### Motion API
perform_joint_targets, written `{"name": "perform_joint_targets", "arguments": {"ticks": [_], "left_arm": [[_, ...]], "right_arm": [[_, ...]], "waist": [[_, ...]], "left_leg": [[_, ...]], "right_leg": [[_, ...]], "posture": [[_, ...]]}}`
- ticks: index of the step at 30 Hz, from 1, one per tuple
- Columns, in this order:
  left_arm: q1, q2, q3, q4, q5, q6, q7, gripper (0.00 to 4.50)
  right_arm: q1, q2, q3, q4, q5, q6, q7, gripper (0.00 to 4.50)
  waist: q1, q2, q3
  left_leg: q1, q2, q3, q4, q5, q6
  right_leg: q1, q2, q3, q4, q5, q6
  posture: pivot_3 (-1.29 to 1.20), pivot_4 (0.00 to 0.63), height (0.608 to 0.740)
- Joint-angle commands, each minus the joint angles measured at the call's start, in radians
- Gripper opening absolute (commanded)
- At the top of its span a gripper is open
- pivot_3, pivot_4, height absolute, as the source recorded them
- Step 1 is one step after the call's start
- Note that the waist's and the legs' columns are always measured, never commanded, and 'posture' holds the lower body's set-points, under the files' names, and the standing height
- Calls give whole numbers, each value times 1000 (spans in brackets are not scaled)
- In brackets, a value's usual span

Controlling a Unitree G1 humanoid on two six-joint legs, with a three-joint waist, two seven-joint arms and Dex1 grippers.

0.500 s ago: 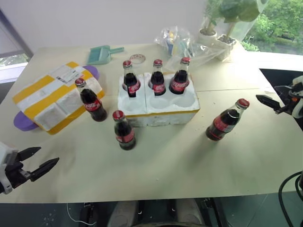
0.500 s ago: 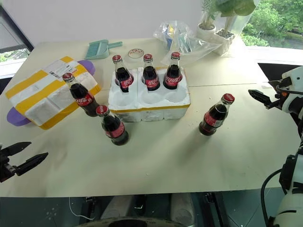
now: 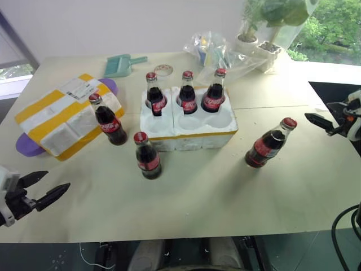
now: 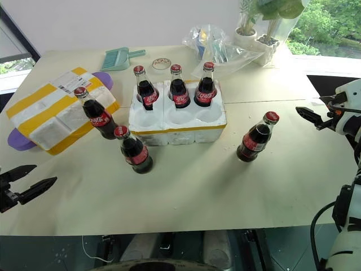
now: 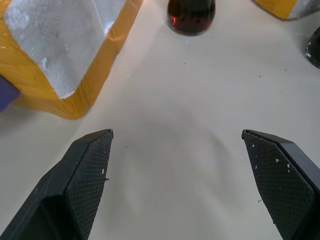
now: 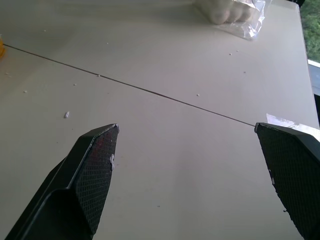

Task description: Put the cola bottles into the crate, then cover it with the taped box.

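My left gripper is moving in with its fingers open and should carry on until they are on both sides of the bottle's body (image 3: 108, 121), because a gap of table separates the cola bottle's base (image 3: 118, 139) from the taped box.
The crate (image 3: 192, 134), a low white foam block with a yellow strip, sits mid-table. Three cola bottles (image 3: 188, 93) stand in its back wells, and the front wells are empty. Three more stand loose on the table: one (image 3: 110, 121) beside the taped box (image 3: 62, 116), one (image 3: 148, 157) just in front of the crate, one (image 3: 269, 145) off to the right. My left gripper (image 3: 58, 180) is open at the near left table edge, with the taped box's corner (image 5: 65, 75) ahead of it. My right gripper (image 4: 309, 108) hangs open at the far right, over bare table, right of the lone bottle.
Behind the crate lie a teal dustpan (image 3: 124, 64), a tape roll (image 3: 163, 70) and crumpled clear plastic bags (image 3: 217, 51). Potted plants (image 3: 265, 39) stand at the back right corner. A seam (image 6: 165, 96) crosses the table's right part.
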Motion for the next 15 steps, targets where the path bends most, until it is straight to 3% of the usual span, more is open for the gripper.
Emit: {"name": "perform_joint_targets", "arguments": {"ticks": [1,5,10,15], "left_arm": [[-23,14,31,-15,-29,14,0,4331],[-103,26,17,-29,-64,34,17,4331],[-241,74,-54,-7,-97,84,7,4331],[-421,119,-205,95,-56,69,-20,4331]], "right_arm": [[-22,-7,-18,0,13,4,6,4500],[-68,-38,-14,-7,13,44,36,4500],[-164,-103,14,-62,29,170,260,4500],[-292,-142,64,-183,54,328,482,4500]], "waist": [[0,0,0],[2,0,0],[1,3,1],[-3,5,1]], "left_leg": [[0,0,0,0,0,0],[0,0,0,0,0,0],[0,0,0,0,0,0],[0,0,0,0,0,0]], "right_leg": [[0,0,0,0,0,0],[0,0,0,0,0,0],[0,0,0,1,1,2],[-1,1,0,1,2,4]], "posture": [[0,150,740],[0,150,740],[0,150,740],[0,150,740]]}}
